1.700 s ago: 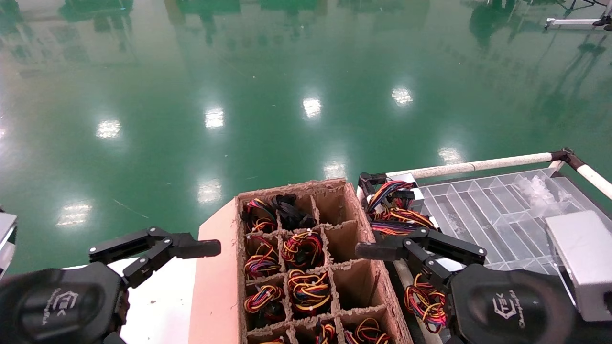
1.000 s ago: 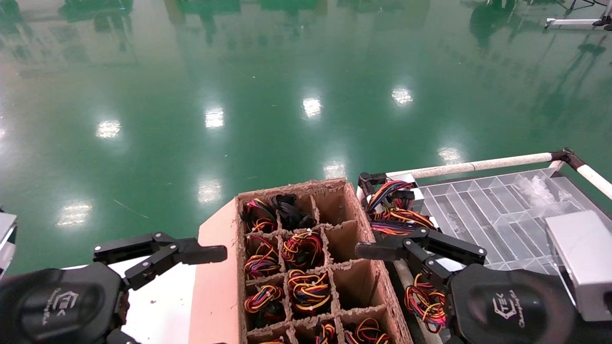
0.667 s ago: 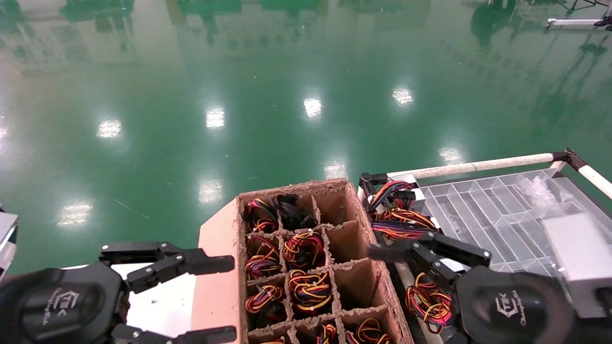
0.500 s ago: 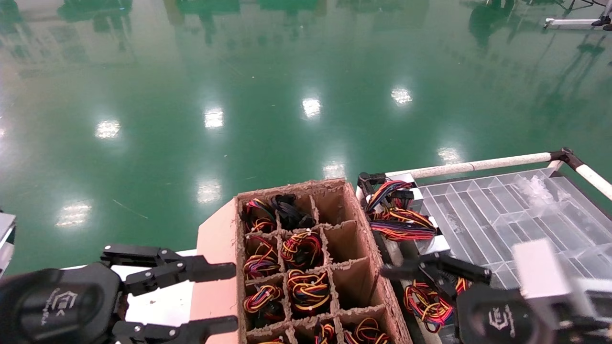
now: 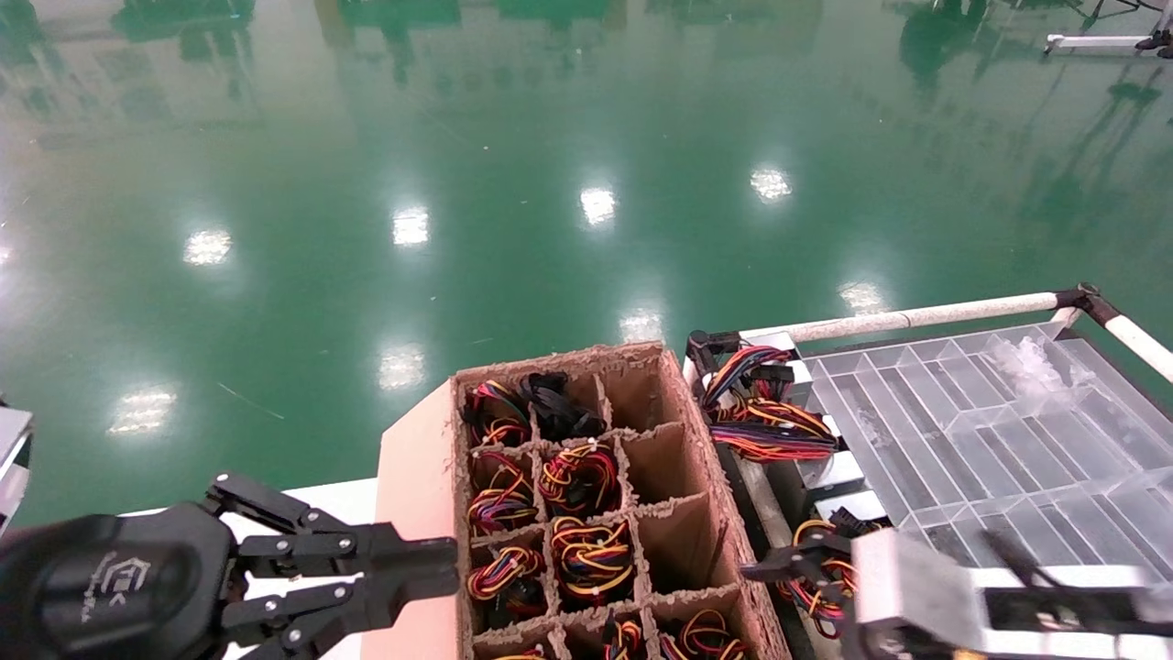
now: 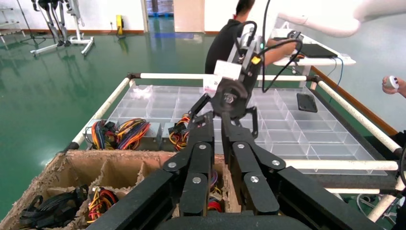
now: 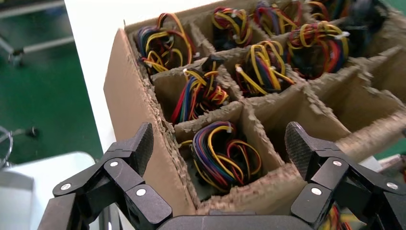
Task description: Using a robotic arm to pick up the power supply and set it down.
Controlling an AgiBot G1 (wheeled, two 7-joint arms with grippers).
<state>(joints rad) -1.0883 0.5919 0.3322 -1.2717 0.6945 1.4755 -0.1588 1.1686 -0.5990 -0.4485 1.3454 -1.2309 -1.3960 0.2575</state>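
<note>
My gripper will bring the power supply up hanging from the wires when I lift them, because grey metal (image 7: 205, 185) shows beneath the wires in the corner cell (image 5: 701, 636).
Power supplies stand in the cells of a cardboard box (image 5: 683, 431), showing mostly their bundles of red, yellow and black wires (image 5: 579, 477). My right gripper (image 7: 221, 143) is open wide. It hovers over a corner cell at the box's near right, where one power supply's wire bundle (image 7: 222, 155) fills the cell. In the head view the right gripper (image 5: 779, 570) sits low by the box's right wall. My left gripper (image 5: 447, 561) is shut on nothing at the box's left wall, and the left wrist view shows the left gripper (image 6: 218, 123) pointing across the box.
More silver power supplies with wire bundles (image 5: 765, 412) lie on the white-railed rack (image 5: 916, 318) to the right of the box. They rest beside a clear compartment tray (image 5: 962, 412). A white table (image 5: 330, 500) holds the box. Green floor lies beyond.
My left gripper has shut in place by the box's left wall. My right arm has drawn back and down, and its gripper has turned toward the box's near right cell.
</note>
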